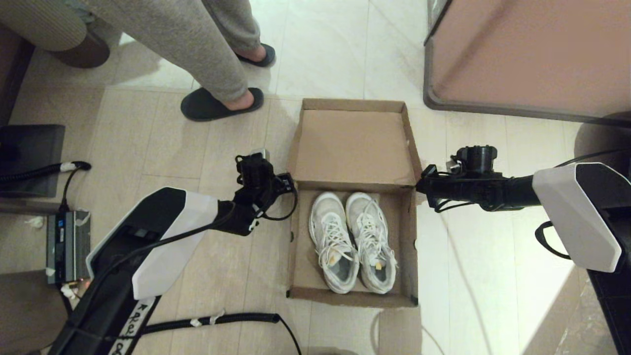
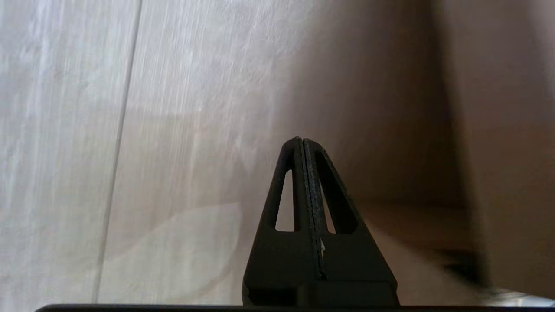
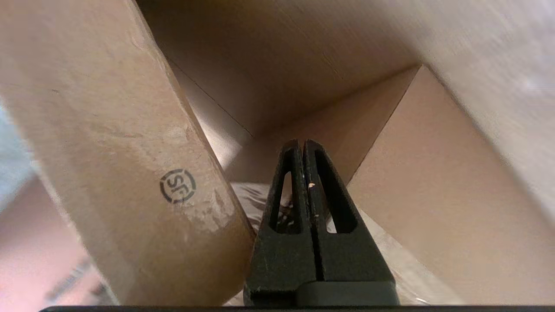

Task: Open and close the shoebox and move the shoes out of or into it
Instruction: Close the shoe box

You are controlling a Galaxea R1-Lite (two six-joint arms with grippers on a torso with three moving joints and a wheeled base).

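I should back my right gripper out, for its end is in the hinge corner (image 1: 415, 186) where lid meets box, and lift the lid from under its side edge (image 1: 413, 149).
The brown shoebox (image 1: 407, 246) lies open on the floor, its lid (image 1: 355, 148) folded back flat on the far side. Both white sneakers (image 1: 352, 241) sit side by side inside, toes toward the hinge. My left gripper (image 1: 290, 186) is shut on nothing and hangs just outside the box's left hinge corner; in the left wrist view the gripper (image 2: 302, 141) points at the floor beside the box wall (image 2: 498, 130). My right gripper (image 1: 420, 186) is shut and empty at the right hinge corner. In the right wrist view the gripper (image 3: 302, 142) sits between cardboard walls (image 3: 433, 195).
A person in dark slippers (image 1: 222, 103) stands just beyond the box on the left. A brown cabinet (image 1: 532, 54) fills the far right. A power unit (image 1: 66, 244) with cables (image 1: 212, 320) and a dark case (image 1: 29, 158) lie on the floor at left.
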